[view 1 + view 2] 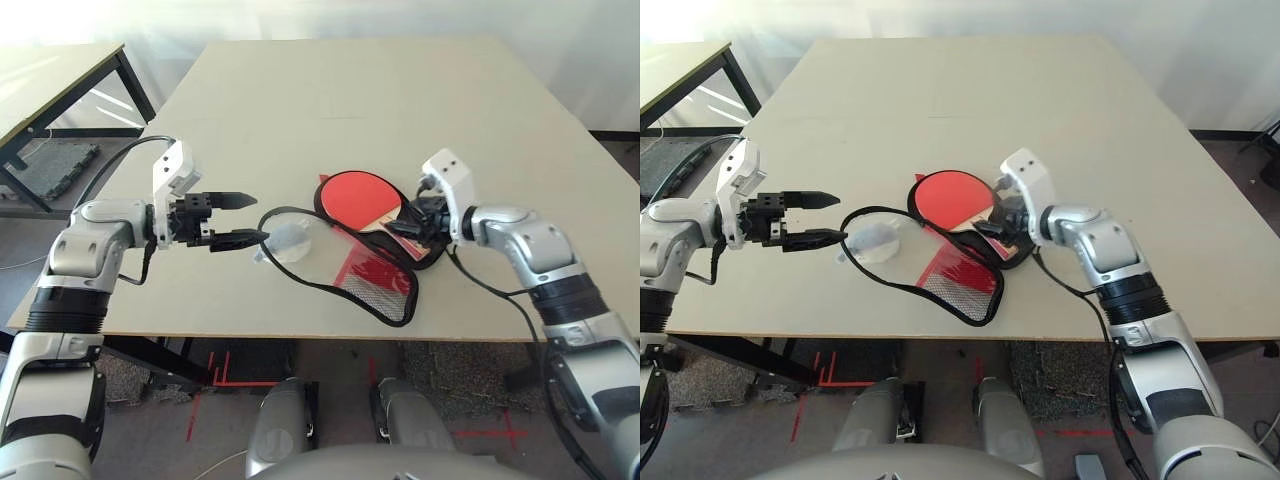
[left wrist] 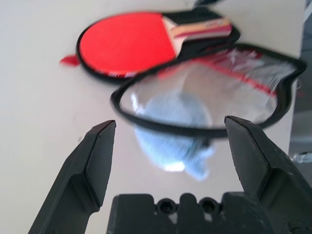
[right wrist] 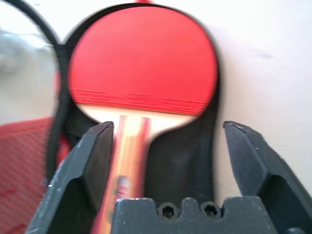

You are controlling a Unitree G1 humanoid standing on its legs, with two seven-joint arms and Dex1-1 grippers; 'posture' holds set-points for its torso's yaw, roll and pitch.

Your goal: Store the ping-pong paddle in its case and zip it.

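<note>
The robot's right gripper is over the paddle's handle, where the flap has to close, so next the right gripper backs away as the left gripper swings the flap's rim over.
The ping-pong paddle lies red face up on the black half of the open case, its striped handle pointing right. The case's other flap, red with a clear window and black mesh, is folded out toward the table's front. My right gripper stands open over the handle, which lies between the fingers close to one of them. To the left of the flap's zipper rim, my left gripper is open and holds nothing.
A small translucent pouch lies at the flap's left end, under its clear window. The beige table stretches bare behind the case. A second table stands off to the far left.
</note>
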